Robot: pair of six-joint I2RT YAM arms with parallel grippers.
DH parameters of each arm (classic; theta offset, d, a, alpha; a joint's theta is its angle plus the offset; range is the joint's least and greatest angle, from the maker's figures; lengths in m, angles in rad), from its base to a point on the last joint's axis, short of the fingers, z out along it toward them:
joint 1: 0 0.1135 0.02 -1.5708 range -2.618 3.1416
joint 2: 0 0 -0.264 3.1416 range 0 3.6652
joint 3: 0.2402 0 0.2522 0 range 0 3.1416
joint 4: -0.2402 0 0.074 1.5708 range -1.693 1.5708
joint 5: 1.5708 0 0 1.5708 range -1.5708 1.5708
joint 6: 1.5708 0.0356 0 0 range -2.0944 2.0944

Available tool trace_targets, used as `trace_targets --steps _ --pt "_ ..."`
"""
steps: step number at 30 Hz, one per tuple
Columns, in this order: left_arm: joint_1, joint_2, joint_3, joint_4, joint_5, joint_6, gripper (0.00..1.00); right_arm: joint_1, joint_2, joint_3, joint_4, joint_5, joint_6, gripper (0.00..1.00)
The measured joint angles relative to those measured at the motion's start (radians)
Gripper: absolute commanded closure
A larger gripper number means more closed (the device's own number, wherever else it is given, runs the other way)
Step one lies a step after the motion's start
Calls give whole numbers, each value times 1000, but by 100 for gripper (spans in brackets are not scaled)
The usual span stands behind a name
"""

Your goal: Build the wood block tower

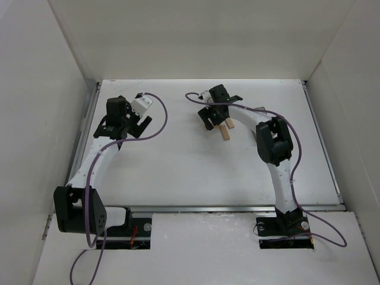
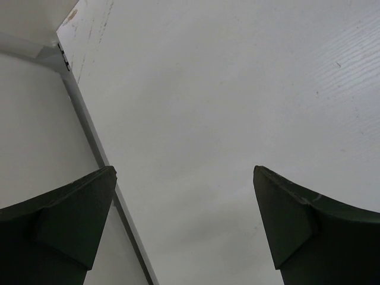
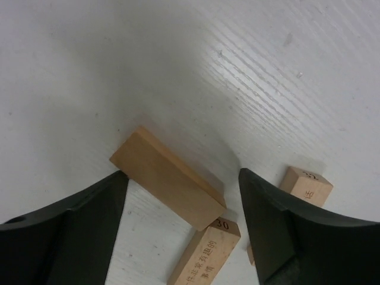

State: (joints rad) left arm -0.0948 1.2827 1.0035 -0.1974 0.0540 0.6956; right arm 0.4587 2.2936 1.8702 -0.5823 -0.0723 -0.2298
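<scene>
The plank is lying flat between the fingers of the robot's right gripper, so the robot should raise it and hand its loose end to the left gripper to stand the plank upright.
Three light-tan wooden blocks lie loose on the white table; no arch stands. In the right wrist view a flat plank lies slantwise between my fingers, its near end touching a long block marked "30". A third short block lies just outside my right finger. My right gripper is open, straddling the plank from above without gripping it. From above, the blocks show just below the right gripper. My left gripper is open and empty over bare table at far left.
The table's left edge rail runs under my left finger, with a white wall beside it. White walls enclose the table on the left, back and right. Purple cables loop off both arms.
</scene>
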Motion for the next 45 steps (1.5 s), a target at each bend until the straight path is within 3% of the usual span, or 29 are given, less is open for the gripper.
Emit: trace_targets --steps 2,5,6,9,15,19,24,30,32,38,45 --pt "-3 0 0 3 -2 -1 0 1 1 1 -5 -3 -9 32" --pt "-6 0 0 8 -3 -2 0 8 2 0 -13 -12 -18 58" --pt "-8 0 0 8 -5 -2 0 8 2 0 -16 -15 -20 74" --pt "-15 0 0 11 -6 -3 1 15 2 0 -18 -17 -27 100" --pt "-43 0 14 32 6 -7 7 27 -10 -9 -18 -31 -29 100" --pt "-54 0 55 43 115 -15 12 30 -123 -116 45 -111 -13 100" --pt "-55 0 118 71 418 -23 21 34 -468 -356 229 -246 22 100" --pt "-63 2 121 187 821 -73 24 68 -694 -382 433 -346 29 100" --pt "-69 16 129 241 947 -108 24 84 -720 -411 481 -357 29 100" --pt "-95 65 136 309 1141 -170 24 125 -735 -522 542 -358 27 100" --pt "-123 94 160 340 1228 -272 30 150 -736 -531 550 -359 7 100"
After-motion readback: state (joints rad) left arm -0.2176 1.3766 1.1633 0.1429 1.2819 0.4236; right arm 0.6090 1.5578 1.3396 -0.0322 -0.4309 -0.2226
